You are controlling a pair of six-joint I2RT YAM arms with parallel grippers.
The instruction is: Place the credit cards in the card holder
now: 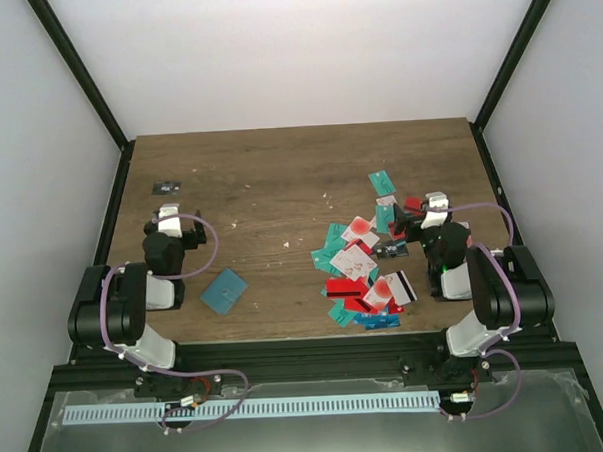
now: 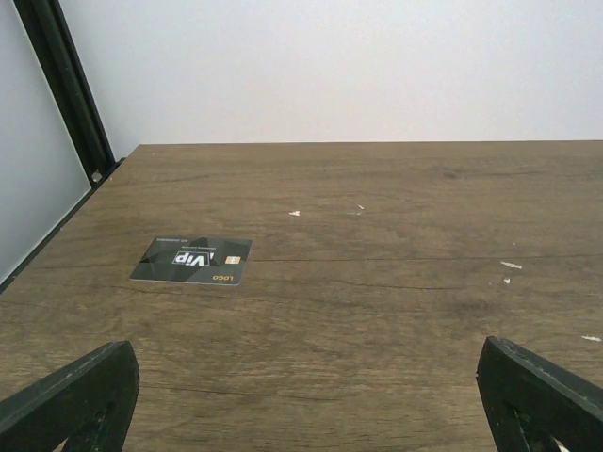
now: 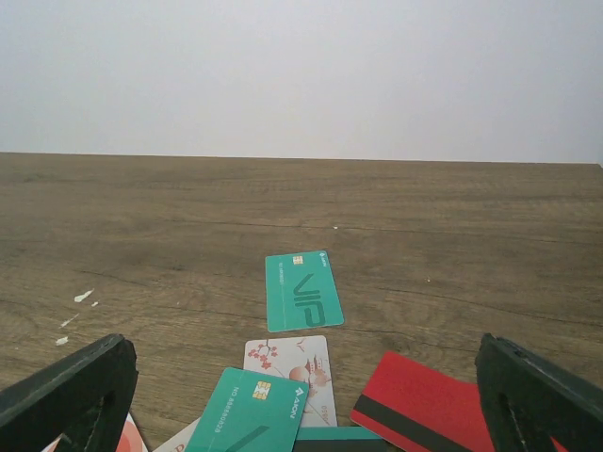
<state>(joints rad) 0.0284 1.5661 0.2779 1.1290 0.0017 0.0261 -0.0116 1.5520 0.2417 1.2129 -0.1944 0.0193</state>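
Note:
The card holder sits askew behind the robot's left gripper, away from the cards, so next the left gripper swings back and turns it straight toward the pile first.
The card holder, a flat teal-blue square, lies on the table near the left arm's base, closed as far as I can tell. The credit cards are scattered in a pile at the right: teal, red, white with red marks, blue. My right gripper is open and empty at the pile's right edge. In the right wrist view my right gripper hovers over a teal card, a white card, a second teal card and a red black-striped card. My left gripper is open and empty, left of the holder.
A small dark VIP card lies alone at the far left, ahead of my left gripper. Black frame posts and white walls bound the table. Small white specks dot the wood.

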